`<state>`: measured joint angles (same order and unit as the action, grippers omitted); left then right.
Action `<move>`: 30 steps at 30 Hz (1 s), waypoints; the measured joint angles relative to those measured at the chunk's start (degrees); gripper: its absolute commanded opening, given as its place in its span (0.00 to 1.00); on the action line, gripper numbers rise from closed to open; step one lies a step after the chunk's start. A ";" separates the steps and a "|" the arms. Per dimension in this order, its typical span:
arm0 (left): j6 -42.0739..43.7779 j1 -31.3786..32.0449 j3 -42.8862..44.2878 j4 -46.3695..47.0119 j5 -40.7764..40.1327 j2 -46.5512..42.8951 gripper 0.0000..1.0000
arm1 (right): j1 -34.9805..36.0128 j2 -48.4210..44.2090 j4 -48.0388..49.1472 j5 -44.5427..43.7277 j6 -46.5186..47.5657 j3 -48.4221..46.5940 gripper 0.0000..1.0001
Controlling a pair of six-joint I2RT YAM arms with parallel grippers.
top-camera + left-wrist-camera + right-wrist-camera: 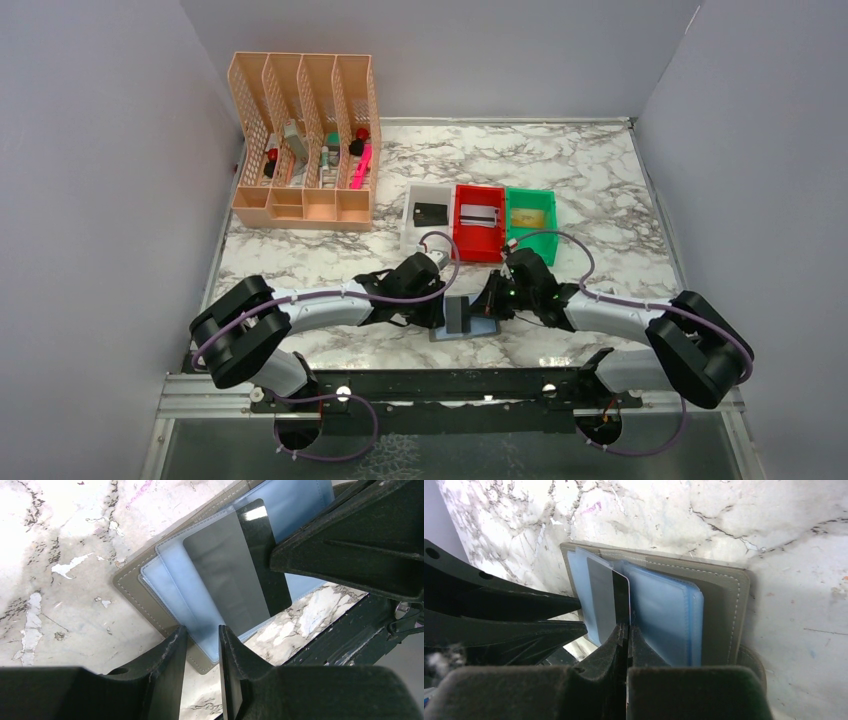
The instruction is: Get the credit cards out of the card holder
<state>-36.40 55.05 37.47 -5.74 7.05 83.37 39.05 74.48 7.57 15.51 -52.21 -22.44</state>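
My left gripper is at the card holder's corner (202,666). It needs to move in and hold down the clear pocket (211,616) while my right gripper pulls the dark credit card.
The card holder (480,326) lies open on the marble near the front edge, with a grey rim (134,591) and light-blue pockets (664,610). A dark credit card (260,555) sticks halfway out of a clear pocket. My right gripper (628,628) is shut on the near edge of that card (621,597). My left gripper (201,645) stands open, its fingertips (175,647) down at the holder's corner, which shows in the gap between them. Three more credit cards lie in the bins: a black one (430,212), a silvery one (481,215) and a gold one (528,217).
A white bin (414,196), a red bin (462,232) and a green bin (546,240) stand in a row just beyond the holder. A peach desk organiser (303,200) with assorted small items stands at the back left. The black mounting rail (440,385) runs along the near edge.
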 measured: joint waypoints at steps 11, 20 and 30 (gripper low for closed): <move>1.51 0.83 3.63 -3.08 -0.04 -3.45 0.44 | 0.00 0.13 -0.81 -0.92 0.39 0.00 0.04; 3.10 0.85 8.09 -2.40 0.52 -1.88 0.44 | 0.00 0.13 -0.81 -1.07 0.39 0.00 0.04; 3.02 1.01 8.04 -3.65 1.70 4.94 0.41 | 0.00 0.13 -0.79 -1.07 0.39 0.00 0.07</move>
<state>-33.39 56.05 45.52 -9.39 8.75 88.31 39.05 74.61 6.79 14.44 -51.81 -22.44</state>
